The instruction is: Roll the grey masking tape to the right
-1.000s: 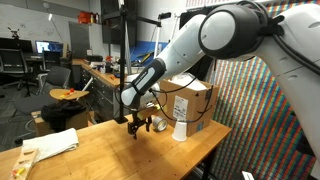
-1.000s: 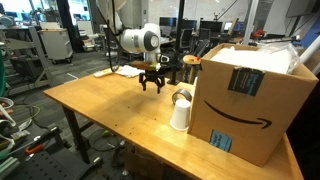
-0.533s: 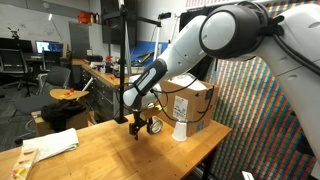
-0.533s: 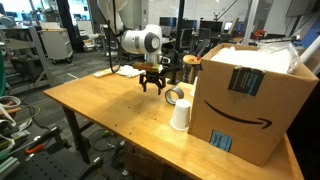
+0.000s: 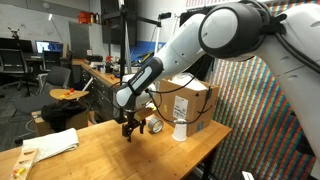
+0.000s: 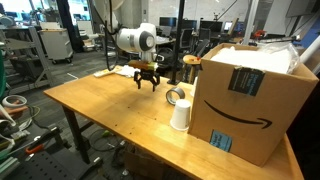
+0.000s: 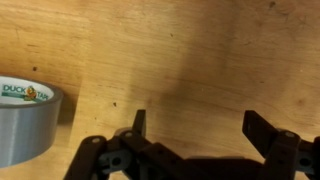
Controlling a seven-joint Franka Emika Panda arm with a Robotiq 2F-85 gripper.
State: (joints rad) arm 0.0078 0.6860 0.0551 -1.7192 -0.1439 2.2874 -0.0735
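Open wood (image 7: 90, 100) lies between my gripper and the grey duct tape, which is short of the cardboard box. Next, I move toward the tape (image 6: 175, 96) and roll it toward the box.
The grey duct tape (image 7: 22, 125) is a silvery ring with a "Duck" label inside its core, at the left edge of the wrist view on the wooden table. In both exterior views it sits (image 5: 155, 125) (image 6: 176, 96) close to the white paper cups (image 5: 180, 128) (image 6: 180, 115). My gripper (image 7: 200, 125) is open and empty, with bare wood between its fingers (image 7: 138, 122). It hovers just above the table (image 5: 130, 128) (image 6: 147, 84), a short way apart from the tape.
A large cardboard box (image 6: 250, 95) (image 5: 197, 100) stands behind the cups at the table's end. A folded white cloth (image 5: 55, 143) lies at the other end of the table (image 5: 120, 155). Lab chairs and desks fill the background.
My gripper has moved away from the tape, along the table toward the cloth end. It stays open. The tape has shifted only slightly beside the cups.
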